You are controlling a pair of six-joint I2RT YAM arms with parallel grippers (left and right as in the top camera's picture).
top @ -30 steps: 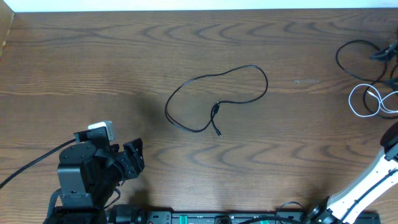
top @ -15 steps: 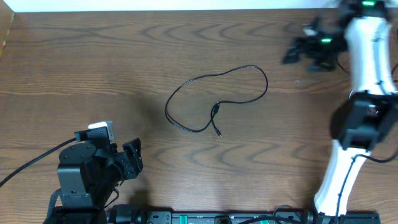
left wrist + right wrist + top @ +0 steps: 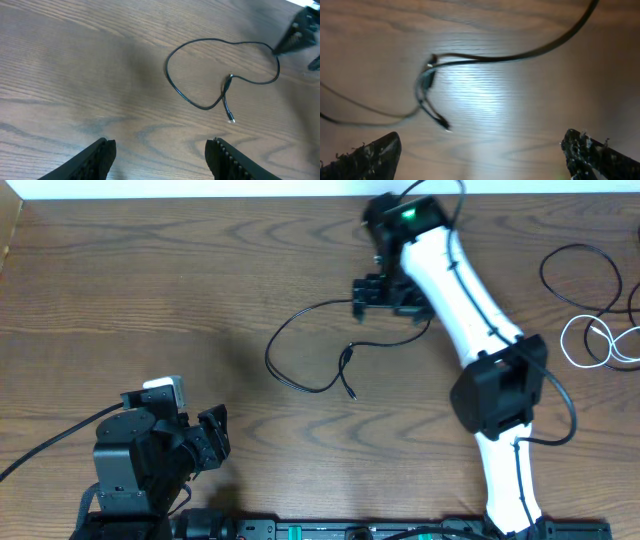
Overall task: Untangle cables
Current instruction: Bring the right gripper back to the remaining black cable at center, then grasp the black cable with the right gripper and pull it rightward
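Observation:
The plug ends cross loosely [image 3: 227, 86] next to an open loop. The thin black cable [image 3: 167, 69] will therefore come loose there and drag its curved end behind when I pull.
A thin black cable [image 3: 300, 320] lies in one open loop in the middle of the table, its two plug ends [image 3: 347, 370] crossing near the centre. It shows in the left wrist view [image 3: 200, 106] and, blurred, in the right wrist view [image 3: 427, 85]. My right gripper [image 3: 385, 295] is open and empty, above the loop's upper right part. My left gripper [image 3: 212, 438] is open and empty, high at the near left, apart from the cable. A second black cable [image 3: 575, 275] and a white cable [image 3: 590, 340] lie coiled at the far right edge.
The right arm [image 3: 470, 310] reaches diagonally over the right half of the table from its base at the near edge. A pale wall strip runs along the far table edge [image 3: 200, 188].
The right arm has swung from the far right edge across to the middle and now hovers open over the black loop. The cables and the left arm have not moved.

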